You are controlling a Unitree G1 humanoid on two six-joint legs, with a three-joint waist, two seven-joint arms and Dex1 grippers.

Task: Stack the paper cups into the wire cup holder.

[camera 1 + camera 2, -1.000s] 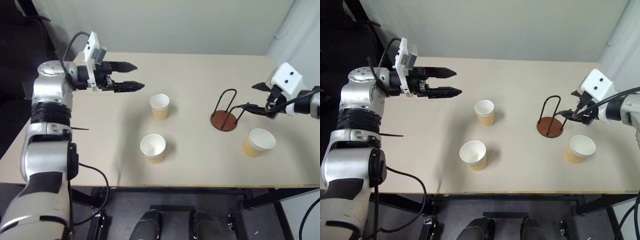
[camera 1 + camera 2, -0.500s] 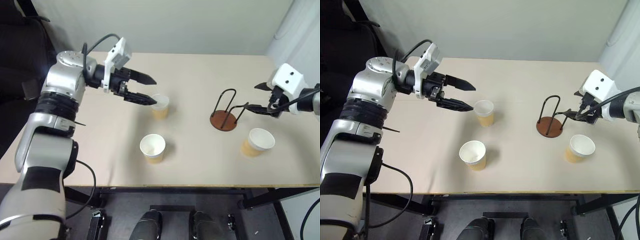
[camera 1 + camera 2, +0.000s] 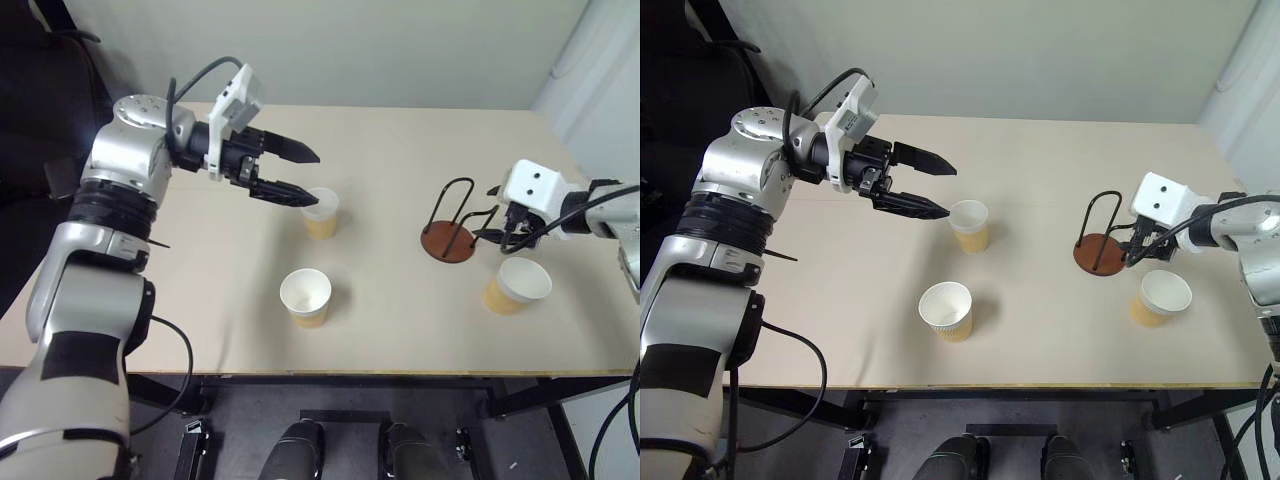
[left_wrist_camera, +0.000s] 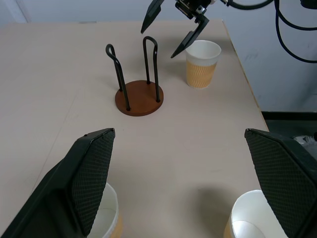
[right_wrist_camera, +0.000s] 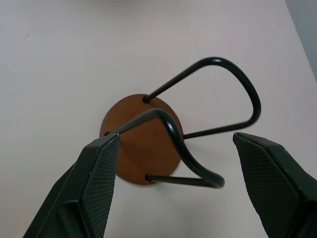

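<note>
The paper cup (image 3: 517, 285) is beside the wire loops (image 3: 461, 210), which stand apart over the empty disc, so the cup will settle upright between them when the robot lowers it.
Three paper cups stand upright on the table: one far middle (image 3: 320, 212), one near middle (image 3: 305, 296), one at the right (image 3: 517, 284). The wire cup holder (image 3: 447, 241), a reddish-brown disc with black wire loops, stands empty just left of the right cup. My left gripper (image 3: 311, 180) is open and points right, its lower fingertip at the far middle cup's rim; nothing is between its fingers. My right gripper (image 3: 488, 214) is open and holds nothing, close to the holder's right side and above the right cup. The right wrist view shows the holder (image 5: 143, 144) straight ahead between the fingers (image 5: 94, 183).
The beige table (image 3: 200, 300) has a front edge near me and a right edge just past the right cup. A pale wall runs behind the table. Bare tabletop lies at the left and between the cups and the holder.
The left gripper swung right to the far middle cup's rim, then held still. My right gripper sank and rolled, drawing closer to the holder's right side. Cups and holder have not moved.
</note>
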